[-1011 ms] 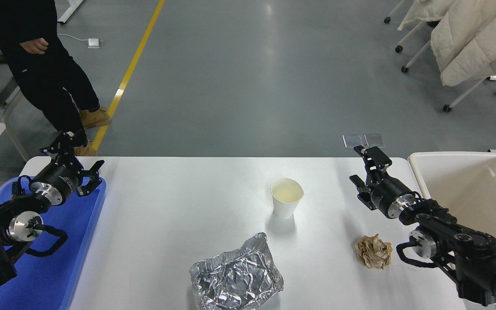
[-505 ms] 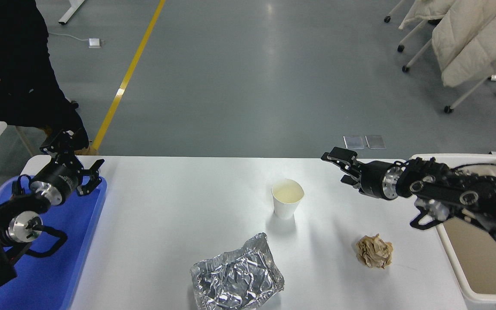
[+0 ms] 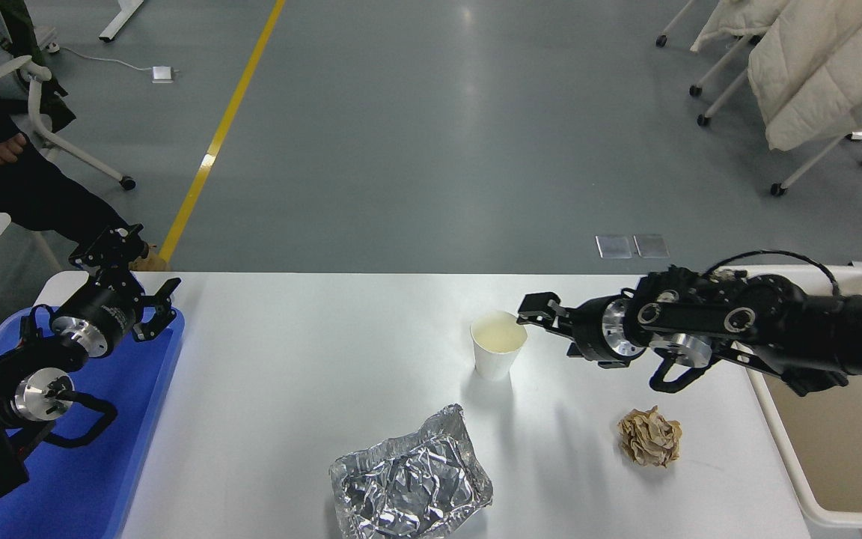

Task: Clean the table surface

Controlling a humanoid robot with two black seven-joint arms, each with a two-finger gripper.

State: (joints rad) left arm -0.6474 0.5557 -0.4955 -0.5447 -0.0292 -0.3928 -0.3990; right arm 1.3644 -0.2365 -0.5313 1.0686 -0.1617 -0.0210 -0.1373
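The white paper cup (image 3: 495, 355) should be empty and tilt cleanly when I lift it, because smooth pale shading (image 3: 499, 332) runs down inside the cup's rim.
The white table surface (image 3: 289, 374) carries an empty white paper cup (image 3: 498, 352) at its middle, a crumpled foil container (image 3: 410, 479) near the front edge, and a crumpled brown paper ball (image 3: 649, 436) at the front right. My right gripper (image 3: 539, 318) points left, open, its upper fingertip just at the cup's right rim and holding nothing. My left gripper (image 3: 139, 288) is parked open at the lower left over the blue tray (image 3: 102, 479).
A cream-white deep bin (image 3: 835, 442) stands off the table's right end, under my right arm. A person (image 3: 19, 187) is at the far left beside a chair. Wheeled chairs with a white coat (image 3: 812, 67) stand at the back right.
My right arm has swung left from beside the bin across the table, bringing its gripper to the cup's right rim. The person at the top left has moved away leftward.
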